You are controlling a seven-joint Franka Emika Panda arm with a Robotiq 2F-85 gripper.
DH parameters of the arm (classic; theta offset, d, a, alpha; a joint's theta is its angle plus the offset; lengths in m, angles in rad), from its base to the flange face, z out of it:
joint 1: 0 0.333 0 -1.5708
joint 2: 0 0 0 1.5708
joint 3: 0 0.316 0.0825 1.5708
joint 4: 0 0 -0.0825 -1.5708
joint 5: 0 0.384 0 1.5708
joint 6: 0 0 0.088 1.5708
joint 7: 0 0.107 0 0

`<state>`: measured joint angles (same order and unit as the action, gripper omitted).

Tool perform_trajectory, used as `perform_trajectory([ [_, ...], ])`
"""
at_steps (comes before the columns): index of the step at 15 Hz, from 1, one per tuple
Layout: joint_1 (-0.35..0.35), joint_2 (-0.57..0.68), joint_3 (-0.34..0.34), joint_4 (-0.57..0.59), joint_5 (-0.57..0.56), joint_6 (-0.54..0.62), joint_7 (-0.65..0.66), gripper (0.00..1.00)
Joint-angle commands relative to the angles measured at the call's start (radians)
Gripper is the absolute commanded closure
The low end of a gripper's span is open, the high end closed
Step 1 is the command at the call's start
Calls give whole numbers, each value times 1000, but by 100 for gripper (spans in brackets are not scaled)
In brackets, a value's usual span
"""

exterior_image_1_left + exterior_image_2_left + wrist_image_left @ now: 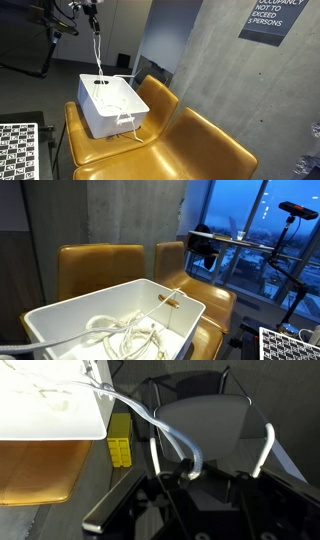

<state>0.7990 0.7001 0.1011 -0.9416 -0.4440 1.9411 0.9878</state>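
My gripper is holding the cable's end beyond the bin, over the grey-seated chair [212, 438]. I should therefore swing back over the bin [112, 97] and let go of the cable inside.
My gripper [93, 8] hangs high above a white plastic bin [112, 105] in an exterior view. It is shut partway along a white cable [97, 50] that drops in two strands straight down into the bin. In the wrist view the cable [150, 422] runs from the bin [50, 410] to my gripper [187, 472], pinched between the dark fingers. In an exterior view the rest of the cable [125, 335] lies coiled inside the bin [190, 315], with one strand stretched taut toward the lower left edge. The gripper itself is outside that view.
The bin stands on a row of mustard-yellow chairs [190, 145] against a concrete wall [220, 70]. A checkerboard panel [17, 150] sits at the lower left. Below me in the wrist view are a grey-seated black chair [205, 415] and a small yellow block [120, 440].
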Motion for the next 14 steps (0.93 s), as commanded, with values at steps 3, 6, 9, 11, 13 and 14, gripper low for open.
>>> perform_trajectory([
  [3, 67, 118, -51, 213, 35, -76, -35, 97],
  [6, 95, 157, -65, 293, 48, -102, -41, 97],
  [9, 89, 172, -38, 330, 42, -114, -40, 97],
  [11, 86, 181, -36, 351, 47, -112, -44, 97],
  [13, 68, 181, -35, 357, 54, -111, -48, 97],
  [14, 59, 179, -36, 356, 55, -109, -49, 97],
])
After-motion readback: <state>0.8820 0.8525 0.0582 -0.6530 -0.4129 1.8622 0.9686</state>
